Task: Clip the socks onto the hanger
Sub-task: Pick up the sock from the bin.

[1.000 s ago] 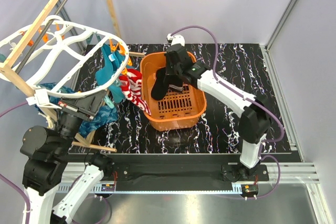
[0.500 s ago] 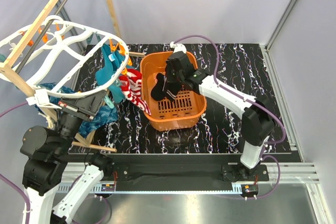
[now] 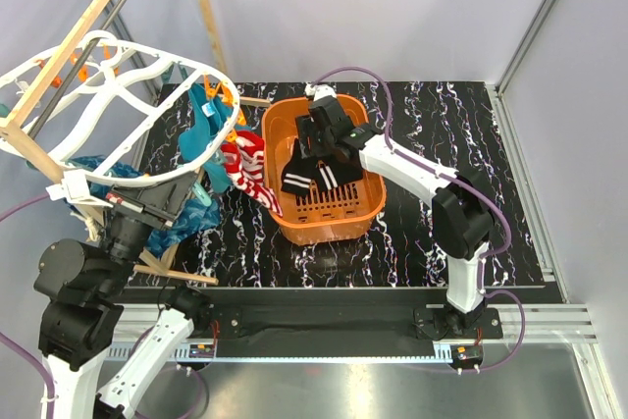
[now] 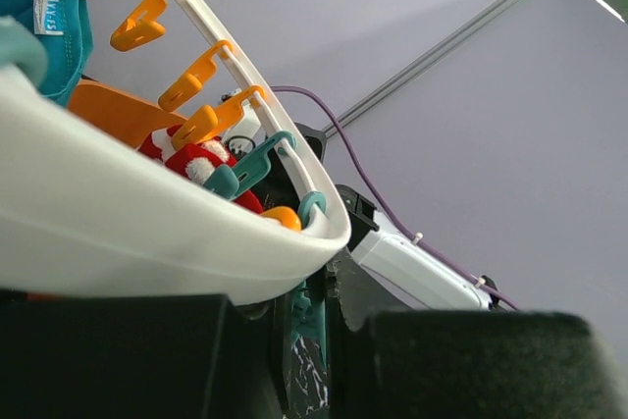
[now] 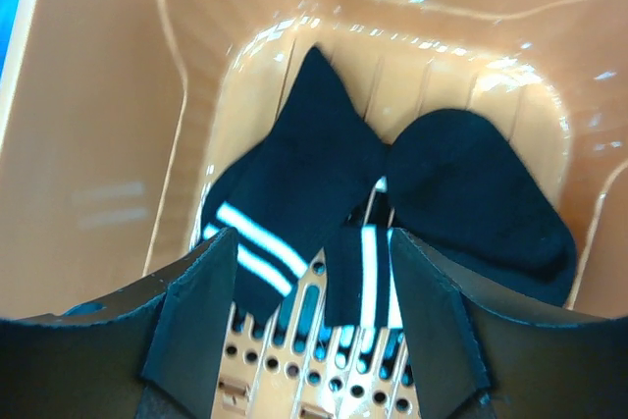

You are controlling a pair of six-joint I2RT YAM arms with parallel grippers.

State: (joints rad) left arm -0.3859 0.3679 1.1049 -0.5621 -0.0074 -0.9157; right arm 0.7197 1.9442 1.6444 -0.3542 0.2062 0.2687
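I expect the pointed black sock [image 3: 297,170] to come up alone when I lift it and the other to stay in the basket, because a gap [image 3: 313,189] separates the striped cuffs.
Two black socks [image 5: 299,188] with white stripes lie loose on the perforated floor of the orange basket [image 5: 98,144]. My right gripper [image 5: 312,316] hovers just above them, open and holding nothing. From above, the socks [image 3: 297,176] lie below the right gripper [image 3: 314,139]. A red-and-white striped sock [image 3: 250,166] hangs from the white oval hanger [image 3: 108,95]. My left gripper [image 3: 147,205] is shut on the hanger's near rim [image 4: 147,242]. Orange pegs [image 4: 196,76] line that rim.
Teal-blue cloths [image 3: 201,130] hang from the hanger's right side, and more lie under it. A wooden pole frame [image 3: 69,46] crosses the hanger at the far left. The basket [image 3: 368,205] stands mid-table on the black marbled top.
My right gripper has opened and let go of the black socks, which dropped flat onto the basket floor. It also shifted slightly left. The left arm and hanger stayed put.
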